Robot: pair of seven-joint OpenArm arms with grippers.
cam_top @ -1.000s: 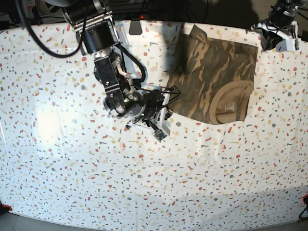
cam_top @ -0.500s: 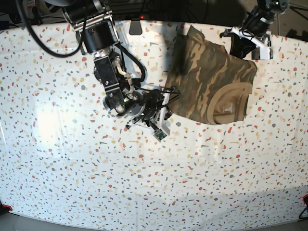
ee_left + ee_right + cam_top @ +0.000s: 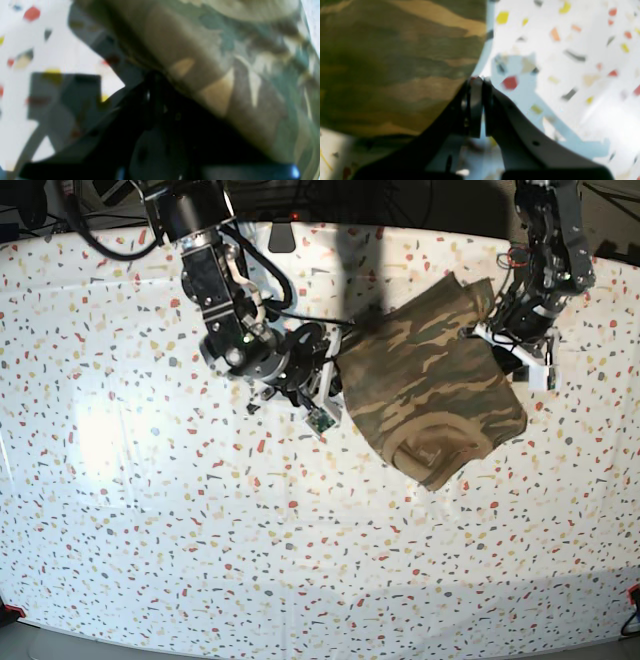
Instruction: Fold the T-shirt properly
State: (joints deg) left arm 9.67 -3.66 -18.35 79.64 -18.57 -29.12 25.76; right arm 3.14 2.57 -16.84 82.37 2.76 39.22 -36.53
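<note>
The T-shirt lies at a slant, with its tan collar [image 3: 434, 442] crooked to the front of the table. I should use my right gripper and my left gripper to turn its side edges [image 3: 350, 385] square.
The camouflage T-shirt [image 3: 430, 380] lies folded into a compact slanted bundle at the table's upper right, with its tan collar [image 3: 430, 452] at the lower end. My right gripper [image 3: 328, 385] is at the shirt's left edge. In the right wrist view its jaws [image 3: 477, 82] are pressed together just beside the cloth [image 3: 395, 62]. My left gripper [image 3: 497, 332] is at the shirt's upper right corner. The left wrist view is blurred: a dark finger [image 3: 152, 77] meets the cloth [image 3: 225, 62], which drapes over it.
The table has a white cover with coloured speckles [image 3: 200, 530]. A small dark object [image 3: 282, 235] sits at the back edge. A red clip [image 3: 10, 612] marks the front left corner. Both arms reach in from the back.
The left arm came down from the back right onto the shirt's upper right corner. The right gripper moved up. The shirt turned, and its collar swung down and to the left.
</note>
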